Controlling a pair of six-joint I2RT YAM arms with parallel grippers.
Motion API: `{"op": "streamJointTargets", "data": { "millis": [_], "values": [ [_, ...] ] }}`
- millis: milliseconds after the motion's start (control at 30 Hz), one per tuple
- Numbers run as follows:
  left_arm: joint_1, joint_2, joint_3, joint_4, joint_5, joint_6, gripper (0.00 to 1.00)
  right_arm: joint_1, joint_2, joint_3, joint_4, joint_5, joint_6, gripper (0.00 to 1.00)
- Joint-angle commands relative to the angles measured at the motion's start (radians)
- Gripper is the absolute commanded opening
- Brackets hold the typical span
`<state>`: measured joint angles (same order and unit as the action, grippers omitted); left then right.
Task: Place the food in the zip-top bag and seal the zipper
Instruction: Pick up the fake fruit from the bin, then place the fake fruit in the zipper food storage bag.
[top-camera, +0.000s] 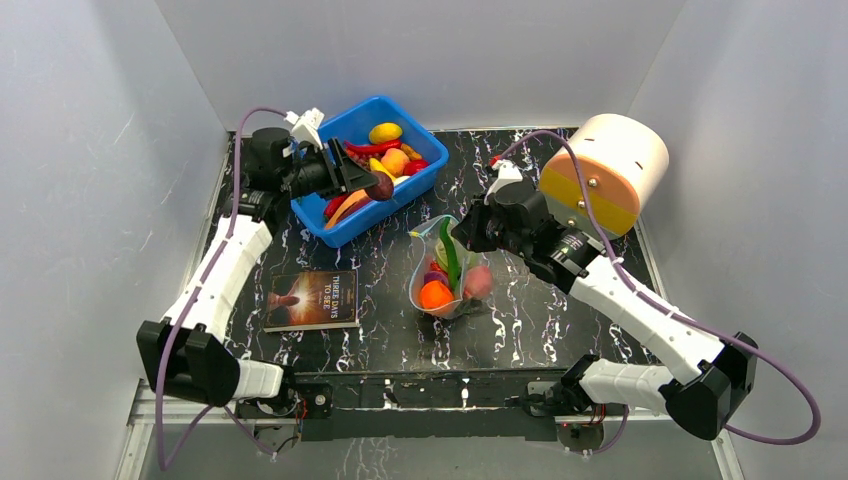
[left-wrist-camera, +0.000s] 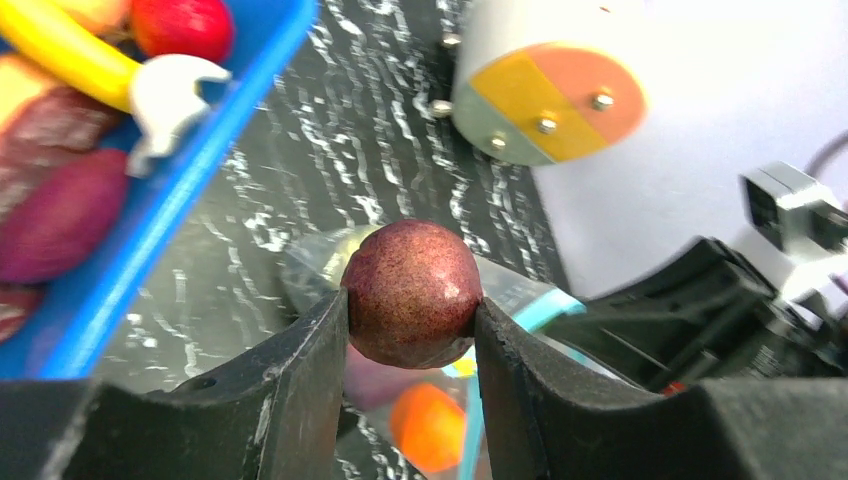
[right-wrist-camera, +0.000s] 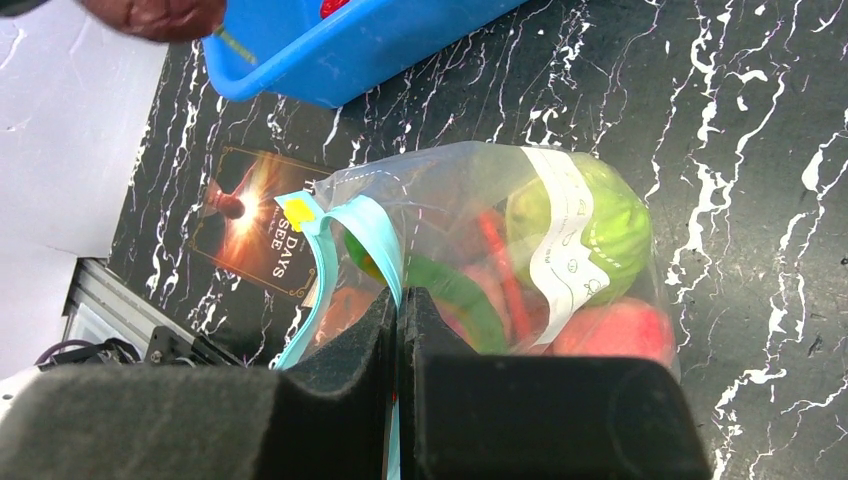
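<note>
The robot's right gripper holds the zip-top bag's opening (top-camera: 428, 262) open, so the left gripper keeps carrying the dark red fruit until it gets to the orange inside (top-camera: 436, 294), then lets go.
My left gripper (top-camera: 377, 187) is shut on a dark red round toy fruit (left-wrist-camera: 412, 293) and holds it in the air by the front rim of the blue bin, left of the bag. The fruit also shows in the top view (top-camera: 382, 186) and at the top left of the right wrist view (right-wrist-camera: 155, 15). The zip-top bag (top-camera: 447, 272) stands open on the table. It holds an orange (top-camera: 435, 294), a green bean (right-wrist-camera: 455, 290), a green cabbage (right-wrist-camera: 600, 215) and a pink-red piece (right-wrist-camera: 615, 330). My right gripper (right-wrist-camera: 398, 300) is shut on the blue-green zipper (right-wrist-camera: 370, 230) at the bag's mouth.
The blue bin (top-camera: 425, 172) at the back left holds several more toy foods. A book (top-camera: 313, 298) lies at the front left of the bag. A white, yellow and orange cylinder (top-camera: 605, 170) stands at the back right. Grey walls surround the table.
</note>
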<state>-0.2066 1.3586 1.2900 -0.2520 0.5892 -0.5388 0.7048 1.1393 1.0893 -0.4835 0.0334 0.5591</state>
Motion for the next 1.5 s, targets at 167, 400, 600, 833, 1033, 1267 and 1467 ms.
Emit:
{"op": "streamJointTargets", "data": {
  "millis": [167,400,600,833,1033,1267,1467],
  "values": [
    [-0.046,-0.111,-0.165,0.256,0.333,-0.221,0.24,-0.003,0.015,0.044,0.063,-0.012,0.021,0.00],
    [-0.153,-0.187,-0.250,0.272,0.349,-0.212,0.26,-0.003,0.033,0.056,0.081,-0.023,0.021,0.00],
    [-0.299,-0.181,-0.279,0.280,0.282,-0.179,0.26,-0.003,0.047,0.083,0.076,-0.033,0.021,0.00],
    [-0.371,-0.135,-0.270,0.154,0.154,-0.050,0.26,-0.004,0.031,0.089,0.055,-0.040,0.004,0.00],
    [-0.376,-0.128,-0.286,0.177,0.149,-0.046,0.35,-0.002,0.016,0.075,0.055,-0.093,-0.027,0.00],
    [-0.376,-0.170,-0.227,0.063,0.075,0.150,0.80,-0.003,0.044,0.086,0.005,-0.142,-0.088,0.00],
    [-0.377,-0.496,-0.323,-0.086,0.027,0.867,0.78,-0.004,0.044,0.153,-0.074,-0.287,-0.275,0.00]
  ]
}}
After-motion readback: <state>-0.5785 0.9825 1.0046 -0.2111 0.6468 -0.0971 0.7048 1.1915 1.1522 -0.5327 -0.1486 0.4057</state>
